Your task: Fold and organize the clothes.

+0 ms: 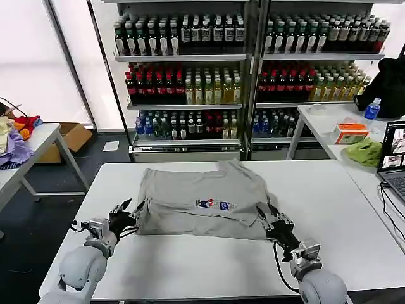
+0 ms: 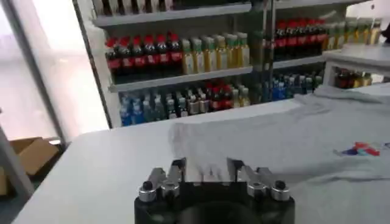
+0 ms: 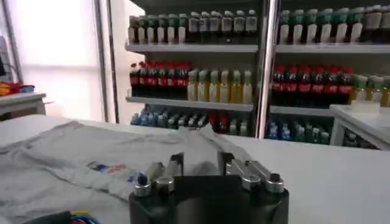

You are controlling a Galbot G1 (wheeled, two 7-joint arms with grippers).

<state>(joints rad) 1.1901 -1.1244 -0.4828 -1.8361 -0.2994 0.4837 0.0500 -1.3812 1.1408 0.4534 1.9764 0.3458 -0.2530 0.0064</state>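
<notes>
The shirt's far edge (image 1: 188,177) lies limp beyond the chest print (image 1: 215,204), so I expect that edge to fold over the print when I carry the bunched sleeve nearer.
One of the clothes, a light grey short-sleeved shirt (image 1: 199,199) with a small multicoloured chest print (image 1: 214,204), lies partly folded in the middle of the white table (image 1: 329,209). My left gripper (image 1: 128,213) is open at the shirt's near left corner. In the left wrist view, grey cloth (image 2: 286,143) runs between the spread fingers of the left gripper (image 2: 206,170). My right gripper (image 1: 268,215) is open at the near right corner. In the right wrist view the right gripper (image 3: 200,164) has the shirt (image 3: 79,155) just ahead of it, with fabric between its fingers.
Shelves of bottles (image 1: 190,82) stand behind the table. A side table at the right holds a lime-green cloth lump (image 1: 364,152), an orange box (image 1: 350,133), a blue bottle (image 1: 372,109) and a laptop (image 1: 393,158). Coloured garments (image 1: 12,136) lie on a table at the left.
</notes>
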